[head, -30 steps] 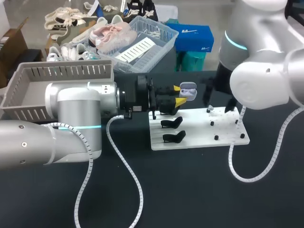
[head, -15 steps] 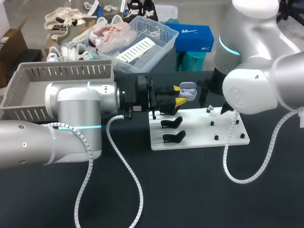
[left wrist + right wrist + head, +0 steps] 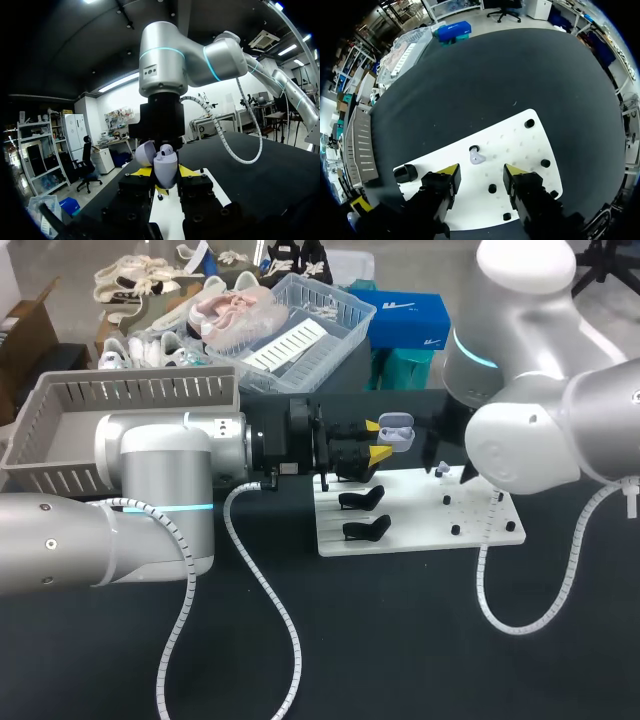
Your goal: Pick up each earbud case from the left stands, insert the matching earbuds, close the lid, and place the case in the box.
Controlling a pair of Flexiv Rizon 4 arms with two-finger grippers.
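I expect the small white earbud to come loose and leave the black peg behind when I lift it, because the earbud's body sticks out past the peg.
My left gripper is shut on a pale lavender earbud case, held in the air over the far edge of the white board. In the left wrist view the case stands between the yellow tips with its lid open and an earbud inside. My right gripper hangs open over the board, a loose earbud lying just ahead between its fingers, beside a black peg. My right arm hides that gripper in the head view.
Three black stands sit on the board's left part, with several black pegs on its right. The grey slatted box is at the table's far left. The right arm's white cable hangs past the board's right edge.
My right arm has swung leftward over the board's far right part, and its fingers have drawn a little closer together. The left arm and the case have not moved.
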